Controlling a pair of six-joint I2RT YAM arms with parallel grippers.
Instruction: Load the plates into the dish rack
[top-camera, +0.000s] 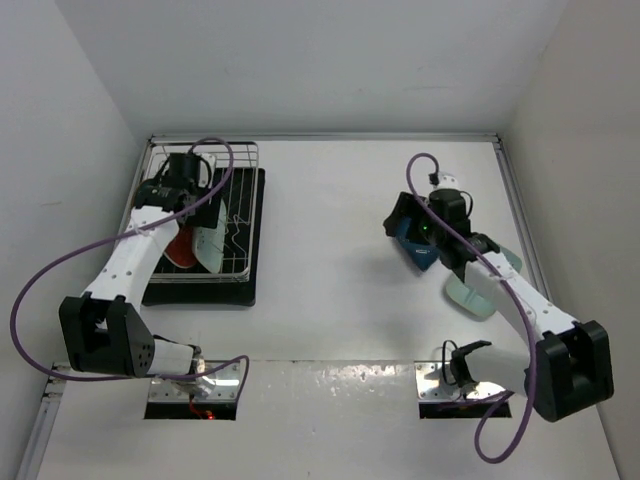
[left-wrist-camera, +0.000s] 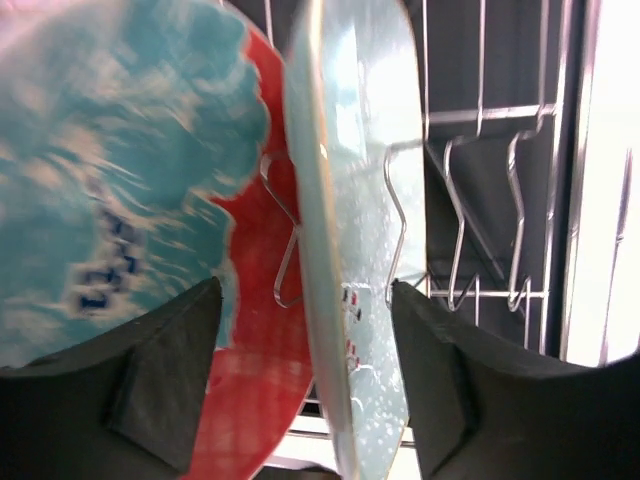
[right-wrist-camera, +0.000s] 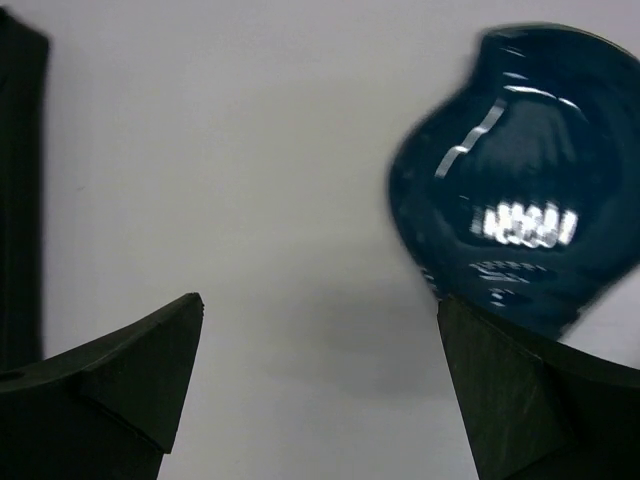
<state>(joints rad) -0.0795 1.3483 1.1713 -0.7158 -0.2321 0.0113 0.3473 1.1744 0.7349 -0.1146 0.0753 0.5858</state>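
Note:
I can see free space (top-camera: 525, 252) between the pale mint plate's rim and the wall. My right gripper should keep going to that rim and close there.
The dish rack (top-camera: 240, 272) stands at the far left on its black tray. A red plate with a light-blue pattern (top-camera: 180, 249) and a pale mint plate (top-camera: 211, 246) stand on edge in it. My left gripper (top-camera: 203, 215) is over them, open. In the left wrist view the mint plate (left-wrist-camera: 355, 190) stands between the fingers (left-wrist-camera: 165, 385), free of them, beside the red plate (left-wrist-camera: 255, 330). My right gripper (top-camera: 403, 232) is open just above the table, with nothing between its jaws. A dark-blue plate (right-wrist-camera: 510, 190) lies by its right fingertip.
One more pale mint plate lies on the table under the right arm. Rack prongs (left-wrist-camera: 455, 215) to the right of the mint plate hold nothing. White walls close in the table on three sides.

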